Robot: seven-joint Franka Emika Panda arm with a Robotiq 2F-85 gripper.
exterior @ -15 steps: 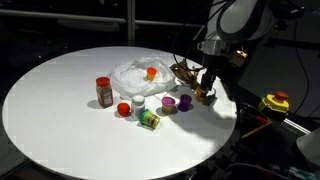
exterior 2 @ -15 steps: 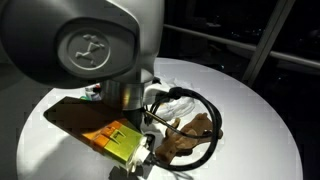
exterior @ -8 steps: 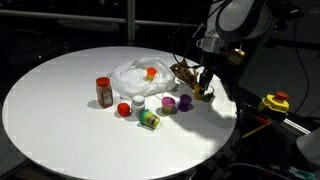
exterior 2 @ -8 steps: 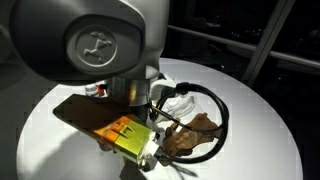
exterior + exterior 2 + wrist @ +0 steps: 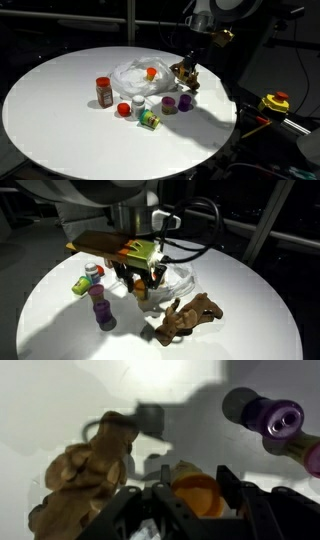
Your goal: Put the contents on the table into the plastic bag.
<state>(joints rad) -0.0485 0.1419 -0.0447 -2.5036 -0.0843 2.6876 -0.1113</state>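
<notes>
Room is open in the plastic bag beside the orange item (image 5: 151, 73), so the robot's gripper should bring the orange container over next and let go of it in that space (image 5: 135, 77).
My gripper (image 5: 190, 80) is shut on a small orange container (image 5: 195, 493) and holds it above the table; it also shows in an exterior view (image 5: 141, 288). A clear plastic bag (image 5: 138, 76) lies mid-table with an orange item (image 5: 150, 72) in it. A brown plush toy (image 5: 186, 318) lies under and beside the gripper, and shows in the wrist view (image 5: 85, 470). A purple bottle (image 5: 186, 101) lies close by, also in the wrist view (image 5: 270, 418). A red-capped spice jar (image 5: 104, 91), a green can (image 5: 150, 120) and a small red-topped item (image 5: 124, 109) sit in front of the bag.
The round white table (image 5: 60, 110) has bare surface at the left and front. A yellow and red device (image 5: 275, 101) sits off the table at the right. A black cable (image 5: 200, 220) loops from the wrist. The surroundings are dark.
My gripper has risen off the table with the orange container and moved towards the bag. The plush toy and purple bottle stay put.
</notes>
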